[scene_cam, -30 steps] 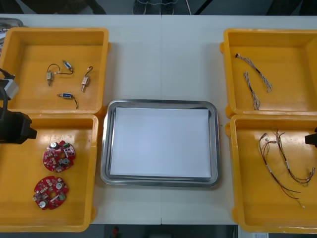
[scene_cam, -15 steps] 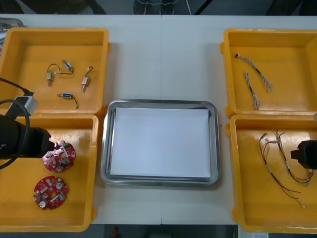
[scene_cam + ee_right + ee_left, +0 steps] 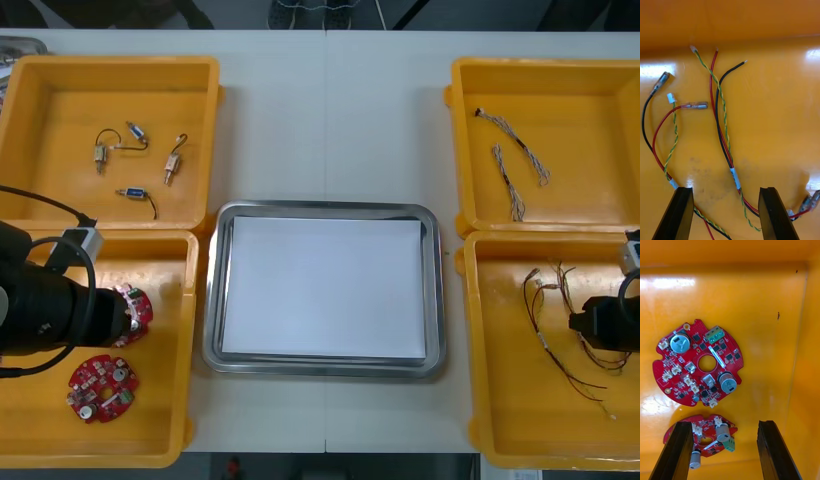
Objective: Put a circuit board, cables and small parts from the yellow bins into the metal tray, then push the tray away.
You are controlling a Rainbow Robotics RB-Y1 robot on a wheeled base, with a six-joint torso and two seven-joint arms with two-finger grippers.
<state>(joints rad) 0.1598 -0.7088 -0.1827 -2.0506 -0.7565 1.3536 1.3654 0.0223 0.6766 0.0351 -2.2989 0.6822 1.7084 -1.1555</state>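
A part of the yellow bin [image 3: 557, 322] is visible between the two cables, so I expect the red and black cable [image 3: 567, 293] to come loose alone when I lift it.
Two round red circuit boards lie in the near-left yellow bin [image 3: 30, 420]. My left gripper [image 3: 126, 312] hangs over the upper circuit board [image 3: 139, 304], partly covering it; the lower circuit board [image 3: 100, 385] lies free. In the left wrist view my left gripper [image 3: 724, 452] is open, with one board [image 3: 711, 435] between the fingers and the other board [image 3: 700, 363] beyond them. My right gripper [image 3: 583, 325] is over the red and yellow cables [image 3: 560, 330] in the near-right bin [image 3: 520, 420]. It is open [image 3: 728, 213], and a cable bundle [image 3: 733, 176] runs between its fingers.
The metal tray [image 3: 325, 207], white inside, sits mid-table between the bins. The far-left bin [image 3: 60, 70] holds several small metal parts [image 3: 135, 160]. The far-right bin [image 3: 590, 75] holds twisted cables [image 3: 510, 160]. Bin walls stand close to both grippers.
My left arm has moved right and toward the table's near edge, over the upper circuit board. My right arm has come further in from the right edge over the cables.
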